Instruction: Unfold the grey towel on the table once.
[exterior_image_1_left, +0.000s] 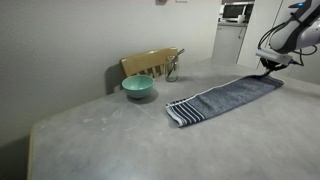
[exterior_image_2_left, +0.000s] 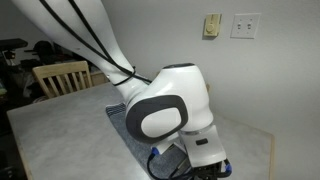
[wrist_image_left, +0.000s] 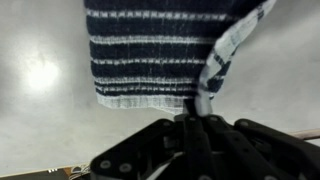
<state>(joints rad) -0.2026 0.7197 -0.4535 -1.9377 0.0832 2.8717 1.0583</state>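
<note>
Next, my gripper draws back out the towel's twisted corner (wrist_image_left: 216, 68) it holds, which leans in over the towel's striped part, until the towel's edge (wrist_image_left: 254, 23) lies straight before opening.
The grey towel (exterior_image_1_left: 225, 98) lies stretched across the table (exterior_image_1_left: 110, 135), with a navy and white striped end toward the camera. My gripper (exterior_image_1_left: 268, 68) is at the towel's far end. In the wrist view the gripper (wrist_image_left: 197, 118) is shut on a lifted corner of the towel (wrist_image_left: 222, 62), which rises in a twisted strip above the striped band (wrist_image_left: 150, 55) lying flat. In an exterior view the arm (exterior_image_2_left: 165, 110) hides most of the towel (exterior_image_2_left: 118, 117); the fingers are hidden.
A teal bowl (exterior_image_1_left: 138, 87) stands on the table left of the towel. A wooden chair (exterior_image_1_left: 152, 64) stands behind it at the table's far edge, also in an exterior view (exterior_image_2_left: 60, 76). A wall runs close behind the table.
</note>
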